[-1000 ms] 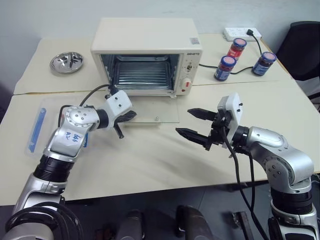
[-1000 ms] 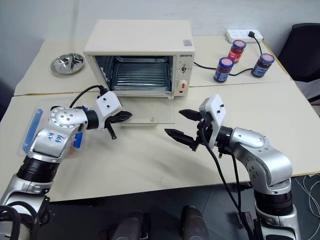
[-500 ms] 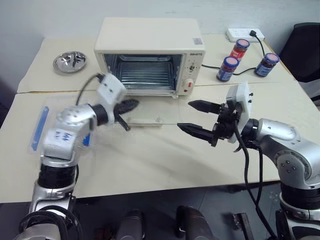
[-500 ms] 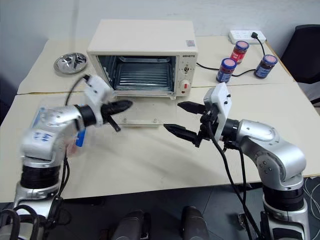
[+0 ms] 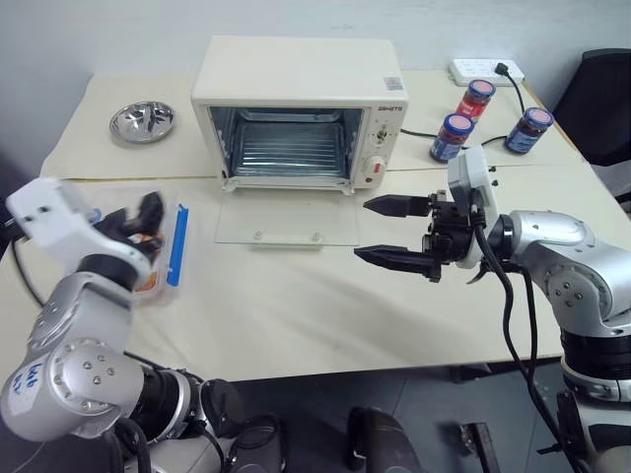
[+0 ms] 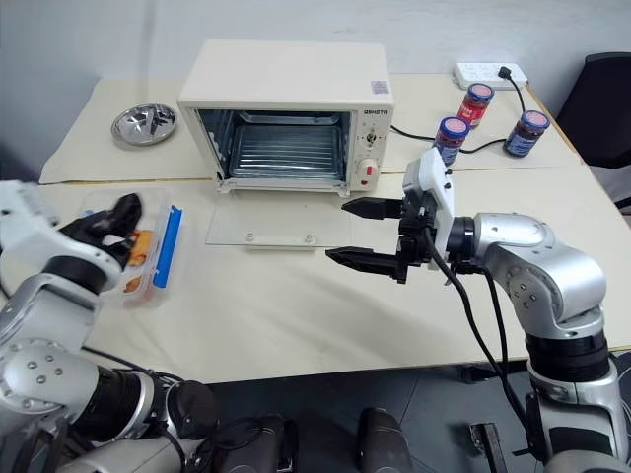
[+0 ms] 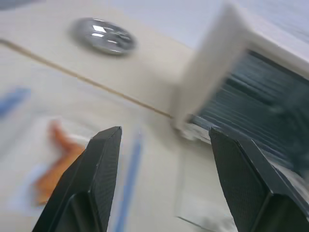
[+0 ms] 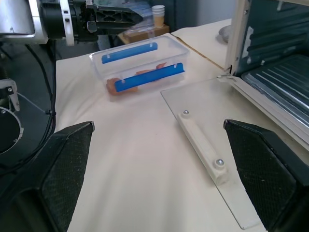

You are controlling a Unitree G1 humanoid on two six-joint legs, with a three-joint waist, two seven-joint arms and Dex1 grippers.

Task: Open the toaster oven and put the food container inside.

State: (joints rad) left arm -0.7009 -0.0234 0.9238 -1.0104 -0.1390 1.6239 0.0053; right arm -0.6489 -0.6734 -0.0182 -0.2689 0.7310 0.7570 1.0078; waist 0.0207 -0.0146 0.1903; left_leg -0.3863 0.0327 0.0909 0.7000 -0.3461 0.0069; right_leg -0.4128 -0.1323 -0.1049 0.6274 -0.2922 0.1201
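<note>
The glass door (image 5: 286, 217) is flat in front of the toaster oven's opening, so the food container (image 5: 156, 268) should slide across it and all the way inside when I push.
The cream-white toaster oven (image 5: 301, 74) stands at the back centre of the table. Its glass door (image 5: 288, 217) lies folded down flat, and the wire rack inside is bare. At the left lies the food container (image 5: 163, 258), a clear box with blue clips and orange pieces. My left gripper (image 5: 136, 219) hovers over its far end, open and holding nothing; the left wrist view shows both fingers (image 7: 96, 183) spread wide. In front of the door's right corner my right gripper (image 5: 383, 233) points left, open and empty. The container (image 8: 140, 65) also appears in the right wrist view.
A round steel bowl (image 5: 142, 120) sits at the back left. Three jars (image 5: 453, 136) and a white power strip (image 5: 483, 69) with a black cable stand right of the oven. A black chair (image 5: 601, 99) is at the far right. A seam runs between the two tabletops.
My left arm has swung from the oven door's front leftward to the container, rolling its wrist, and its gripper went from shut to open. The right gripper stayed open, barely moving.
</note>
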